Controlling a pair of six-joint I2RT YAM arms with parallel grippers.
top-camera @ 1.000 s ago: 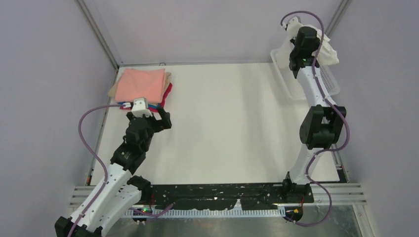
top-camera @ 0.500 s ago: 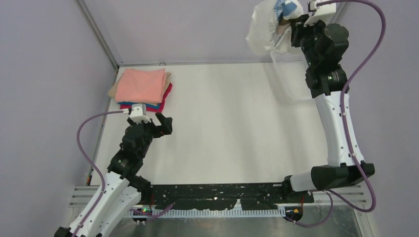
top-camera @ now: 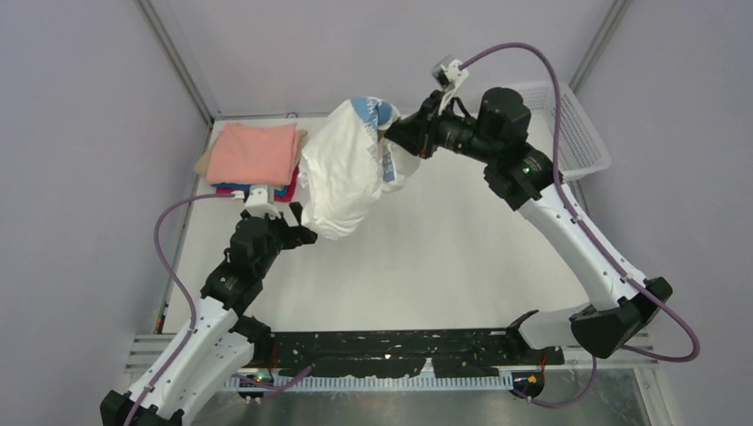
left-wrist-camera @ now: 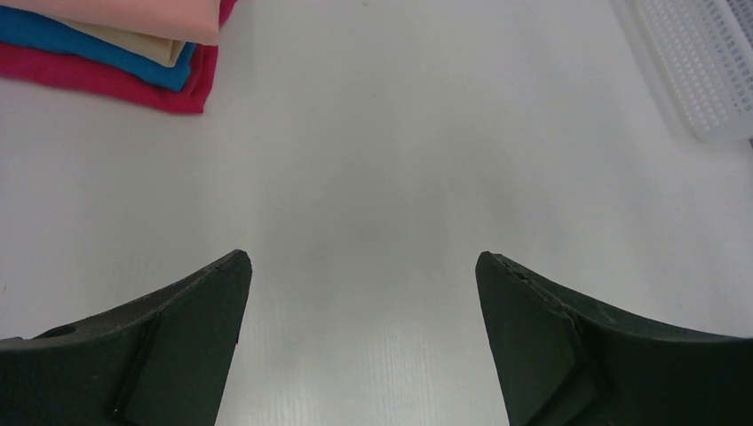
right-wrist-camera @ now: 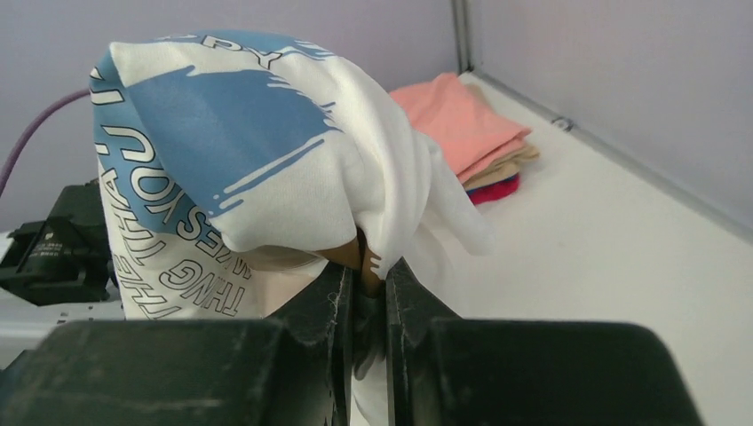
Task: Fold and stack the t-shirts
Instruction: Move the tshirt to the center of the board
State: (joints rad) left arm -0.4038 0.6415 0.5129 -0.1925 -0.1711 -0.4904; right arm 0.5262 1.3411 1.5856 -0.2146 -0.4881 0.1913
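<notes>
I expect the bunched white t-shirt (top-camera: 344,164) to open out into a wide sheet when I lift and stretch it, because it hangs in limp folds (top-camera: 336,211).
My right gripper (top-camera: 391,135) is shut on a bunched white t-shirt with blue and tan print (top-camera: 342,173) and holds it in the air over the table's left middle; the shirt (right-wrist-camera: 266,151) hangs from the pinched fingers (right-wrist-camera: 333,306). A stack of folded t-shirts (top-camera: 257,158), salmon-pink on top over beige, blue and crimson, lies at the back left; it also shows in the left wrist view (left-wrist-camera: 115,44) and right wrist view (right-wrist-camera: 466,133). My left gripper (top-camera: 297,232) is open and empty, low over bare table (left-wrist-camera: 364,257), just left of the hanging shirt.
A white plastic mesh basket (top-camera: 577,133) stands at the back right, its corner also in the left wrist view (left-wrist-camera: 701,62). Lilac walls with metal corner posts (top-camera: 173,58) close in the back and sides. The black base rail (top-camera: 400,342) runs along the near edge.
My right arm has swung from the basket at the back right to the left middle, carrying the white t-shirt out with it. My left gripper has shifted slightly toward the near side.
</notes>
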